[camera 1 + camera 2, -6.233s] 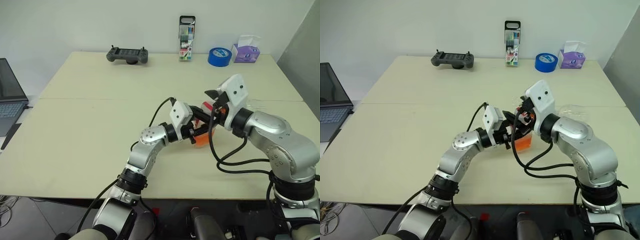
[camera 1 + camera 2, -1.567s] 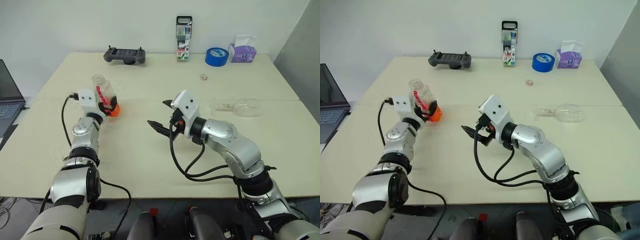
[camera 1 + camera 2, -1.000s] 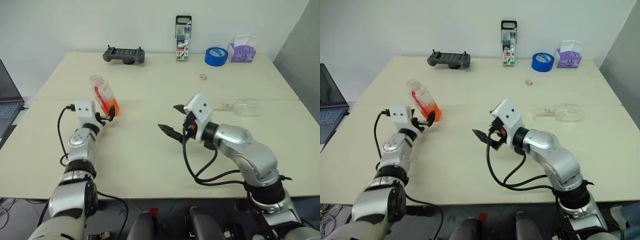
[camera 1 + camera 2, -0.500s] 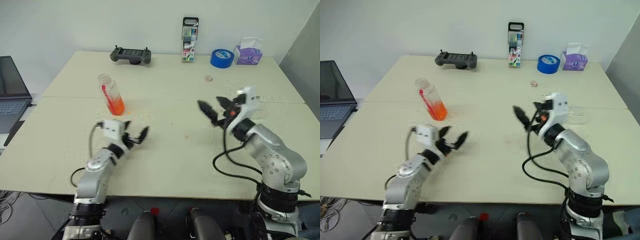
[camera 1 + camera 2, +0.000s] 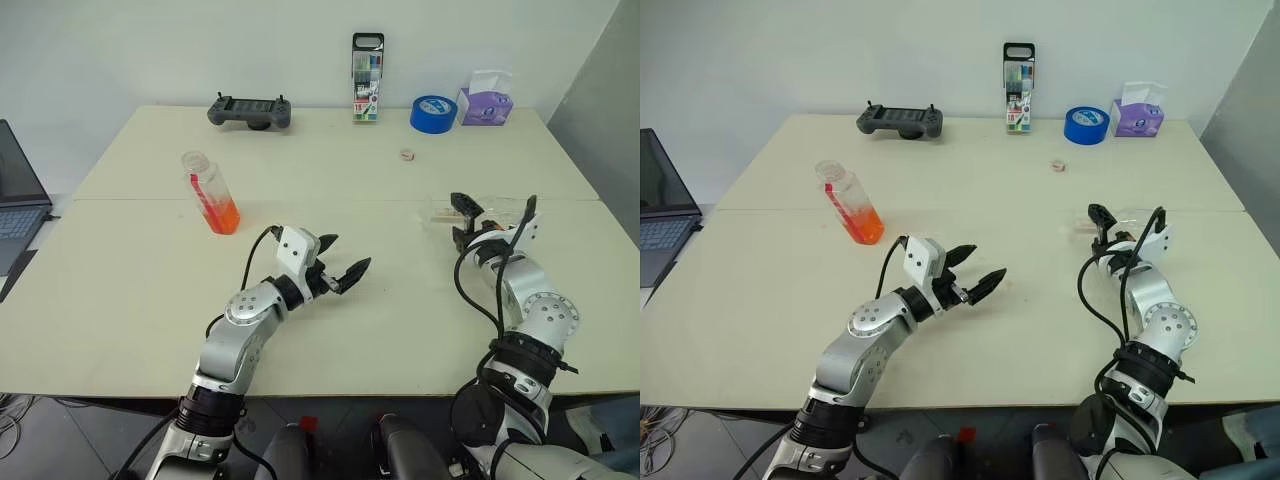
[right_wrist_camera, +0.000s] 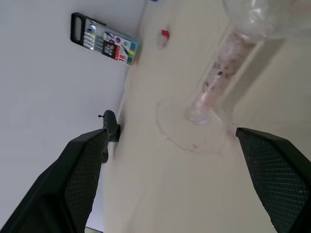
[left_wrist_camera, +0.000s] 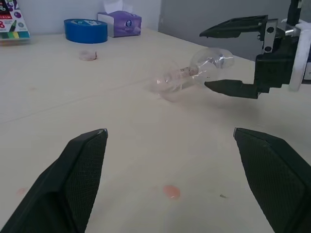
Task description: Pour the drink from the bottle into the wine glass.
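The wine glass is lying on its side, so the robot's right gripper should grab the stem and set the glass upright in the middle of the table before the left gripper takes the bottle.
The bottle stands on the left of the table, leaning a little, with the orange-red drink in its lower part. The wine glass lies on its side at the right, its foot toward the table's middle. My right gripper is open, one finger on each side of the lying glass; in the right wrist view the stem runs between the fingers. My left gripper hovers open and empty over the middle of the table, well right of the bottle.
Along the back edge stand a game controller, a marker case, a blue tape roll and a tissue box. A small pinkish round piece lies nearer. A laptop sits at the far left.
My left gripper has let go of the bottle and swung right to the table's middle. My right gripper has moved right to the lying glass and rolled its wrist.
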Robot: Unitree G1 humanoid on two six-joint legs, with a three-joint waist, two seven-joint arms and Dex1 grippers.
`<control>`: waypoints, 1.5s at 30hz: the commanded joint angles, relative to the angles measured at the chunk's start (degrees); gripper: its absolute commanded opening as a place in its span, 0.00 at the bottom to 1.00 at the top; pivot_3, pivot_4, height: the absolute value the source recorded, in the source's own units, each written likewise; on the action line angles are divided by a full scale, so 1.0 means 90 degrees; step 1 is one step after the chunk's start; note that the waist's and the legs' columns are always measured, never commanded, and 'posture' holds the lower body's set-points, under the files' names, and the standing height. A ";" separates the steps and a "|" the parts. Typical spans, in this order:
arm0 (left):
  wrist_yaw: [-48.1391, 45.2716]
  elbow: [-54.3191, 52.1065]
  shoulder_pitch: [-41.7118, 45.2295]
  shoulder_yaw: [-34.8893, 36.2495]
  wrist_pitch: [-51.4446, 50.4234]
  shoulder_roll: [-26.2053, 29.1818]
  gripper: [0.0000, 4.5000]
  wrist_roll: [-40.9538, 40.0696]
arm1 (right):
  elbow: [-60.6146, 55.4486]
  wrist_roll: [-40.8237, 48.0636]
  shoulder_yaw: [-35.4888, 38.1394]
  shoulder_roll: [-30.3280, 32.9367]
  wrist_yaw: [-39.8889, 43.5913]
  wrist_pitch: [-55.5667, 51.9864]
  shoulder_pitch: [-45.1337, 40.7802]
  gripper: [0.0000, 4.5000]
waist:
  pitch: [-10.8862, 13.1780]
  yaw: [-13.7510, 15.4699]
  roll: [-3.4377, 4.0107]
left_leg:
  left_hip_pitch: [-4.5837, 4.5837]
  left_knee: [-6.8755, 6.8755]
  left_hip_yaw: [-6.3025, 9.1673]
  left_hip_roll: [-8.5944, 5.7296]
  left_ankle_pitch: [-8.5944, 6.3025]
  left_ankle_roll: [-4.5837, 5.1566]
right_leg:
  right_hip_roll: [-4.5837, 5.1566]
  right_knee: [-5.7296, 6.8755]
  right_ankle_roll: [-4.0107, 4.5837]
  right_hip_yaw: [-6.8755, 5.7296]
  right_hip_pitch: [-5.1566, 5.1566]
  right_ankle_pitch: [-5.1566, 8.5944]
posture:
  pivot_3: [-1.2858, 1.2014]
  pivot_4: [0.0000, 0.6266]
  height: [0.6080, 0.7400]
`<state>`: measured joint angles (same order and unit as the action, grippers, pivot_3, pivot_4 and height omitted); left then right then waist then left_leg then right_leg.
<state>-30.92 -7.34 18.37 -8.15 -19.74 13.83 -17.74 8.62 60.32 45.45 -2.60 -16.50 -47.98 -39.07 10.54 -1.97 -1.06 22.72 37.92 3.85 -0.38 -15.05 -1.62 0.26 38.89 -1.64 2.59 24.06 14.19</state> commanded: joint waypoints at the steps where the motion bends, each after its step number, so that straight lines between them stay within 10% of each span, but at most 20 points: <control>1: -0.0117 -0.0237 0.0042 0.0022 -0.0115 0.0014 0.99 -0.0098 | 0.0669 0.0037 -0.0098 0.0180 0.0176 0.0614 -0.0434 1.00 | 0.0001 -0.0002 0.0001 | -0.0001 0.0000 -0.0002 0.0000 0.0000 0.0000 | 0.0000 0.0000 0.0000 0.0001 0.0000 0.0000 | 0.52 0.24 1.00; 13: -0.0124 -0.0297 -0.0111 0.0044 -0.0431 0.0162 0.99 -0.0008 | 0.4930 -0.0712 0.0052 0.1166 0.1537 0.3450 -0.1866 1.00 | 0.0003 -0.0013 0.0005 | -0.0004 -0.0001 -0.0011 0.0002 0.0000 0.0001 | -0.0004 -0.0003 0.0000 0.0008 -0.0001 0.0000 | 0.52 0.24 1.00; 20: -0.0074 -0.0114 0.0074 0.0112 -0.0385 0.0160 1.00 0.0047 | 0.5559 -0.0954 0.0002 0.1353 0.1651 0.4251 -0.2106 0.55 | 0.0002 0.0032 0.0003 | -0.0006 0.0006 -0.0009 -0.0004 0.0000 0.0001 | 0.0002 -0.0008 0.0000 0.0008 -0.0013 0.0000 | 0.52 0.24 1.00; 26: -0.0126 -0.0195 0.0037 0.0246 -0.0413 0.0294 1.00 0.0012 | 0.3032 -0.1308 -0.1015 0.0729 0.1576 0.3642 -0.1288 0.07 | 0.0002 0.0019 0.0004 | 0.0004 0.0000 -0.0008 0.0001 0.0000 0.0001 | 0.0005 -0.0006 0.0000 0.0009 0.0001 0.0000 | 0.52 0.24 1.00; 33: -0.0385 -0.1270 -0.0811 0.0679 -0.0808 0.0917 1.00 -0.0415 | -0.0018 -0.2726 -0.3658 0.0417 0.2535 0.3321 -0.0038 0.05 | 0.0020 -0.0105 0.0034 | 0.0007 -0.0009 0.0024 0.0010 0.0000 0.0001 | 0.0003 0.0004 0.0000 0.0015 0.0022 0.0000 | 0.52 0.24 1.00; 37: -0.0236 -0.2422 -0.1630 0.1410 -0.1290 0.1214 1.00 -0.1068 | 0.0114 -0.4425 -0.5411 0.0544 0.3445 0.4282 0.0131 0.05 | 0.0020 -0.0146 0.0033 | 0.0003 -0.0011 0.0034 0.0017 0.0000 0.0000 | 0.0000 0.0000 0.0002 0.0006 0.0018 0.0002 | 0.52 0.24 1.00; 45: -0.0060 -0.3505 -0.2263 0.2734 -0.2219 0.2017 1.00 -0.1958 | 0.1120 -0.5387 -0.6056 0.0521 0.4297 0.5636 0.0395 0.05 | 0.0020 0.0017 0.0028 | 0.0003 0.0000 0.0047 0.0001 0.0001 -0.0003 | 0.0005 -0.0008 0.0008 -0.0010 0.0005 0.0006 | 0.52 0.24 1.00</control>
<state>-31.61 -35.23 -1.42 15.21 -38.91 31.46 -33.12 19.59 12.74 -9.28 1.92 20.92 -1.07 -35.18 10.72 -1.82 -0.81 22.76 37.94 4.25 -0.40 -15.04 -1.65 0.35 38.78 -1.58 2.51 24.09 14.25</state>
